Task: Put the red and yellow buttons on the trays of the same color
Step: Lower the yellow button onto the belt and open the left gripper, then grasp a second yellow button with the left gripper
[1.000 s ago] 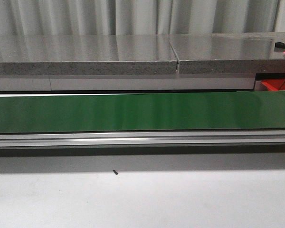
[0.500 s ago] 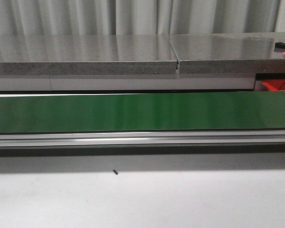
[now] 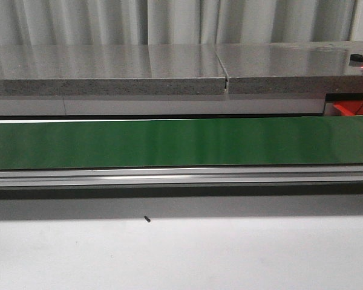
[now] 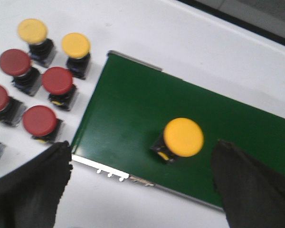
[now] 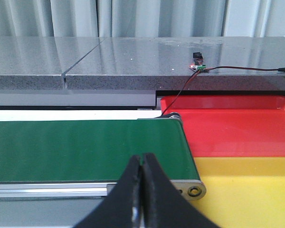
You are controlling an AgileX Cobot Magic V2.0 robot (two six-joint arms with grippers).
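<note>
The yellow button (image 4: 182,137) is standing on the green belt, clear of both fingers, so my left gripper should go on moving toward the lone button's black base and close there.
In the left wrist view a yellow button (image 4: 182,138) stands on the green belt (image 4: 133,114), between the wide-apart fingers of my open left gripper (image 4: 142,166) and free of both. Beside the belt's end stand several red buttons (image 4: 57,80) and two yellow ones (image 4: 76,45). In the right wrist view my right gripper (image 5: 142,164) is shut on nothing, hanging over the near rim of the belt (image 5: 85,149) close to its end. Past that end lie the red tray (image 5: 237,128) and the yellow tray (image 5: 251,190). Neither gripper shows in the front view.
The front view holds the green belt (image 3: 181,142) with its aluminium rail (image 3: 181,176), a grey stone shelf (image 3: 109,69) behind, white tabletop (image 3: 181,254) in front with a small dark speck (image 3: 147,219). A small circuit board with a red wire (image 5: 198,67) sits on the shelf.
</note>
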